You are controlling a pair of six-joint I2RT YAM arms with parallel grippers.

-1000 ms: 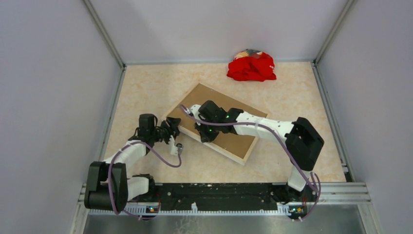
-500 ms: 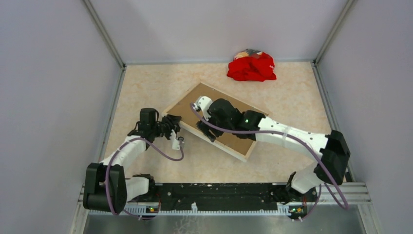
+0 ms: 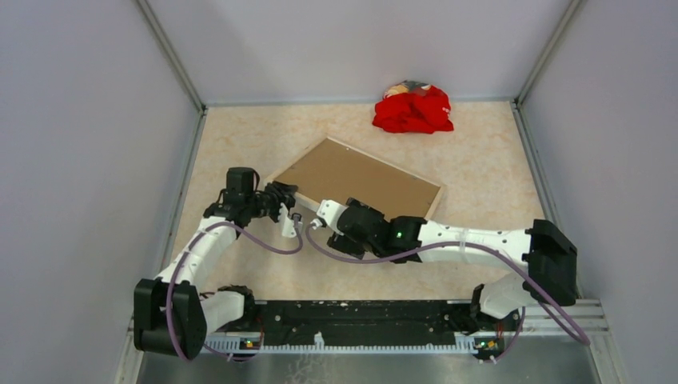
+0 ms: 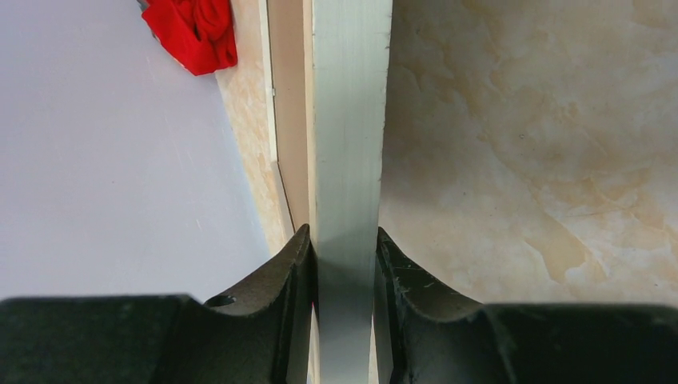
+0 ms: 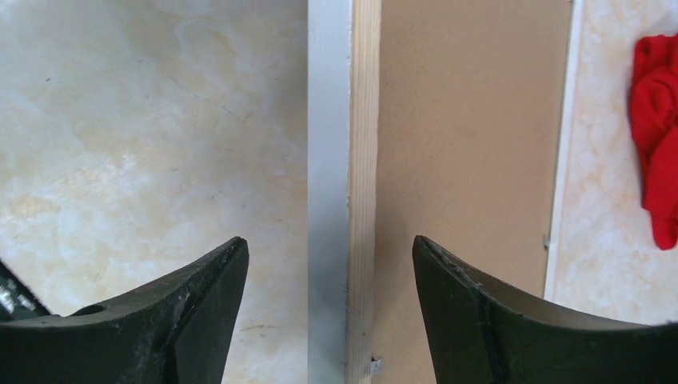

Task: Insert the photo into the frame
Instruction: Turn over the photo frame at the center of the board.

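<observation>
My right gripper should take the frame's near bar and turn the frame face up, because the frame is lying back up with the brown backing board in it.
The frame lies tilted at the middle of the table with its wood back up, and a brown backing board fills it. My left gripper is at the frame's left corner. In the left wrist view the left gripper is shut on the white rail, both fingers pressed against it. My right gripper hovers over the near rail. In the right wrist view the right gripper stands open astride the rail, touching neither side. The photo is hidden.
A crumpled red cloth lies at the back of the table near the rear wall, and shows in the wrist views as well. Grey walls close in the left, right and far sides.
My right gripper left the top of the board, drew back to the near rail and opened. The left gripper shut on the rail. The frame's near side rose with the left gripper.
</observation>
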